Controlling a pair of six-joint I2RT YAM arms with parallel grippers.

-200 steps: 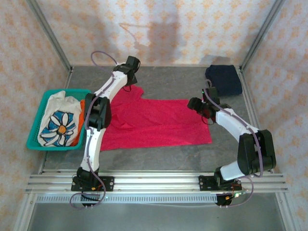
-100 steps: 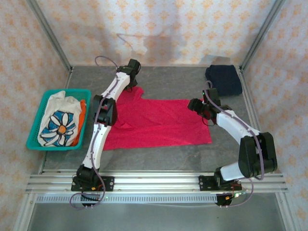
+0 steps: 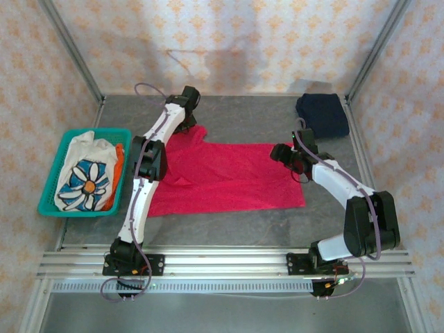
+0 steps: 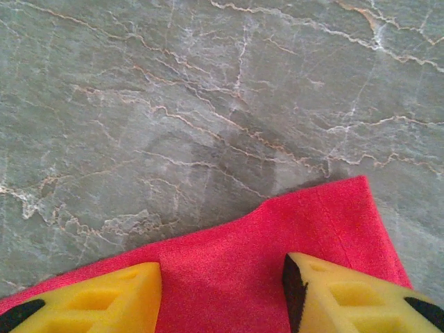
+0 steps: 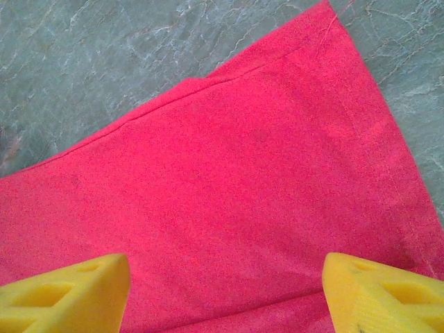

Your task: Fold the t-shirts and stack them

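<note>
My right gripper should pinch the red t-shirt's far corner (image 5: 325,11) before both grippers fold, because its fingers are open over flat cloth (image 5: 225,277) short of that corner.
A bright red t-shirt (image 3: 222,177) lies with its near side already folded over in the middle of the table. My left gripper (image 3: 184,123) is down on its far left sleeve. In the left wrist view its yellow fingers (image 4: 104,298) stand apart on the red cloth (image 4: 229,257), close to the sleeve's edge, and the cloth between them lies flat. My right gripper (image 3: 283,154) hovers open over the shirt's right end, short of the far right corner (image 5: 229,173), with nothing held. A dark navy folded t-shirt (image 3: 322,114) rests at the back right. A white t-shirt with a flower print (image 3: 87,177) lies in the basket.
The teal plastic basket (image 3: 48,198) stands at the left edge, with something orange under the white shirt. Metal frame posts (image 3: 73,52) rise at the back corners, and a rail (image 3: 229,263) runs along the near edge. Bare grey table (image 3: 236,111) shows behind the red shirt.
My left arm has stretched out and lowered its gripper onto the red sleeve, and its jaws have narrowed. The right arm has barely moved.
</note>
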